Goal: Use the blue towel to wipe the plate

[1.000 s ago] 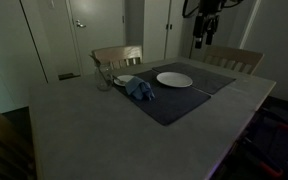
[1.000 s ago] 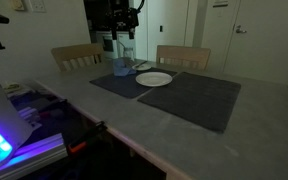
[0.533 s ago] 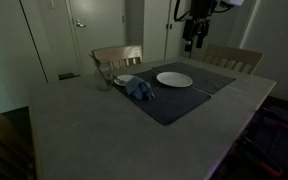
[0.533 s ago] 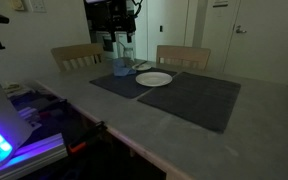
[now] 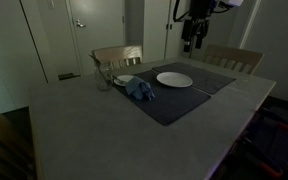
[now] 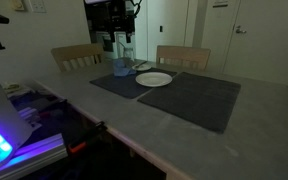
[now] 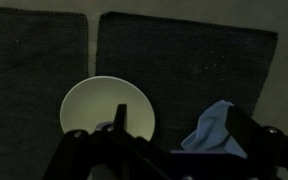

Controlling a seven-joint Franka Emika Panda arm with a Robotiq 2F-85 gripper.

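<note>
The blue towel (image 5: 140,90) is bunched up clear of the plate. My open gripper keeps moving toward it and going down until its fingers are on both sides of the folds (image 7: 214,128).
A white plate (image 5: 174,79) lies on a dark placemat (image 5: 184,100) on the table; it also shows in an exterior view (image 6: 154,79) and in the wrist view (image 7: 106,108). A crumpled blue towel (image 5: 138,89) lies on the mat beside the plate, also seen in an exterior view (image 6: 121,68) and in the wrist view (image 7: 216,128). My gripper (image 5: 194,37) hangs high above the far side of the table, open and empty. In the wrist view its fingers (image 7: 179,140) frame the gap between plate and towel from well above.
A glass (image 5: 103,79) stands next to the towel. Wooden chairs (image 5: 118,57) (image 5: 234,60) stand at the far table edge. A second dark placemat (image 6: 199,98) lies alongside. Lit equipment (image 6: 9,135) sits beside the table.
My gripper moved sideways above the far table edge between one second and half a second ago. Since then nothing has visibly moved.
</note>
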